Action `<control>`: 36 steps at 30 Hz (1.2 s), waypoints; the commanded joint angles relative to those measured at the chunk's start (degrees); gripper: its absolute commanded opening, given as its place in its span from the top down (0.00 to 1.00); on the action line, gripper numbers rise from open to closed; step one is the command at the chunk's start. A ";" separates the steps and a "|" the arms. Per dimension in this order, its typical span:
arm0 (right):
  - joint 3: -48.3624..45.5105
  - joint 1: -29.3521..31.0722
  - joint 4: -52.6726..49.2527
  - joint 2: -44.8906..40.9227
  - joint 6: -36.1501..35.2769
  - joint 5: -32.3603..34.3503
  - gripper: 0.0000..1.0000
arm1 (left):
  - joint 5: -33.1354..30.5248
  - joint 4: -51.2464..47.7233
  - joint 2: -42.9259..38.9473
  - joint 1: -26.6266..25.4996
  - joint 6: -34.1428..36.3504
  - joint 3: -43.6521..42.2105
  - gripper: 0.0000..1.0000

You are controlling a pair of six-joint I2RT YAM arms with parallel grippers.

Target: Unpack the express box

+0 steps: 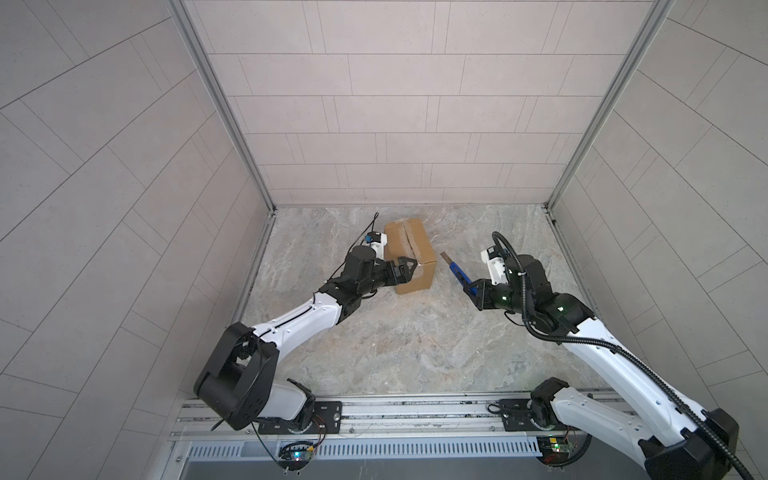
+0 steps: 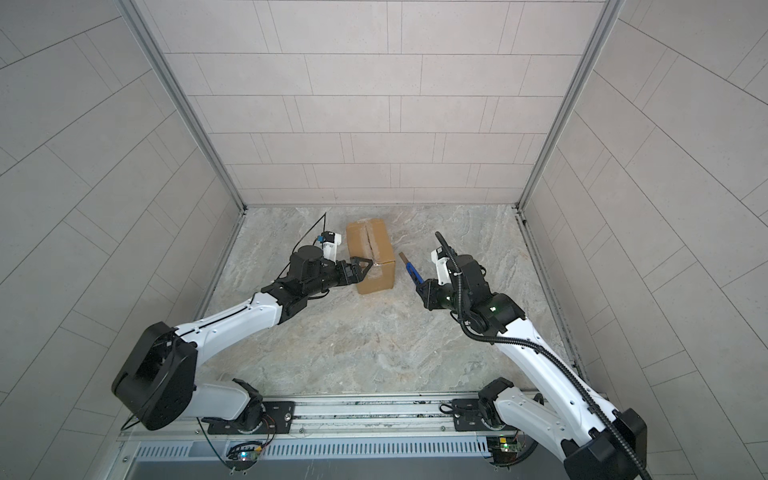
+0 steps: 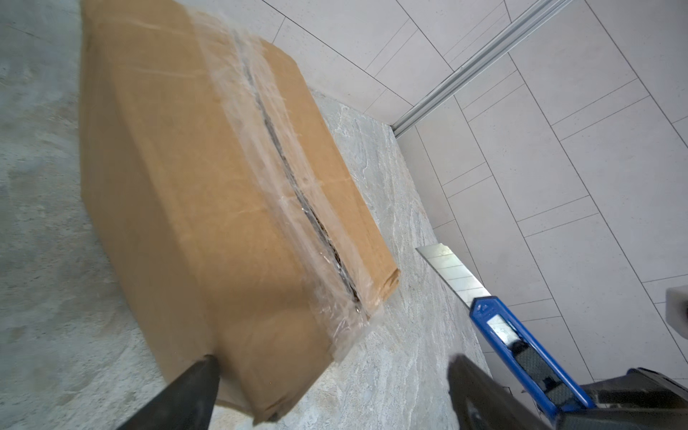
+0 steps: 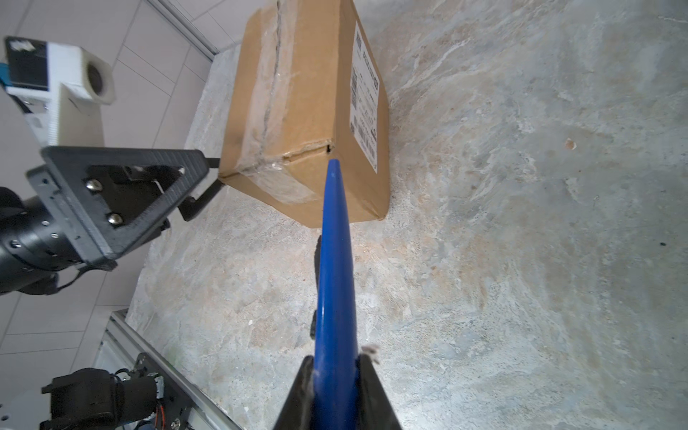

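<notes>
My left gripper is crowding the box's taped near end [image 4: 283, 185], where the knife must cut. It should first move back toward the box's long side [image 3: 147, 229].
The express box [image 1: 409, 253] [image 2: 372, 255] is a small brown carton lying toward the back of the table. Clear tape runs along its top seam [image 3: 283, 163], and a dark slit shows down that seam. A white printed label [image 4: 366, 96] is on one side. My left gripper [image 1: 409, 270] [image 2: 365, 270] [image 3: 331, 363] is open, its jaws standing round the box's near left corner. To the right of the box, my right gripper [image 1: 473, 289] [image 2: 424, 286] [image 4: 335, 357] is shut on a blue utility knife [image 1: 457, 272] [image 3: 521, 335] [image 4: 335, 242]. Its bare blade [image 3: 454, 271] points at the box's near end, a short gap away.
Tiled walls close the marbled table [image 1: 415, 340] on the left, back and right. A metal rail [image 1: 395, 411] carrying both arm bases runs along the front. The box's near end flap shows a small tear [image 4: 309, 150].
</notes>
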 commanded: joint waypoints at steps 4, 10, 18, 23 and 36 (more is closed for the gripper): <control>-6.21 0.14 4.38 -5.53 6.35 -5.35 1.00 | -0.18 4.22 0.76 -0.58 -1.73 -0.96 0.01; -11.62 0.43 14.34 -7.60 12.79 -9.94 1.00 | -4.44 -2.21 -0.63 -0.49 1.61 0.41 0.02; -14.64 0.67 21.90 -6.20 17.46 -12.08 1.00 | -8.95 -8.62 0.24 -0.05 5.71 3.33 0.04; -16.13 0.78 24.89 -5.14 19.17 -12.29 1.00 | -8.09 -8.45 2.14 0.85 5.85 4.56 0.04; -18.19 0.95 27.30 -5.37 21.13 -11.76 1.00 | -6.25 -7.82 4.45 3.65 5.78 5.84 0.07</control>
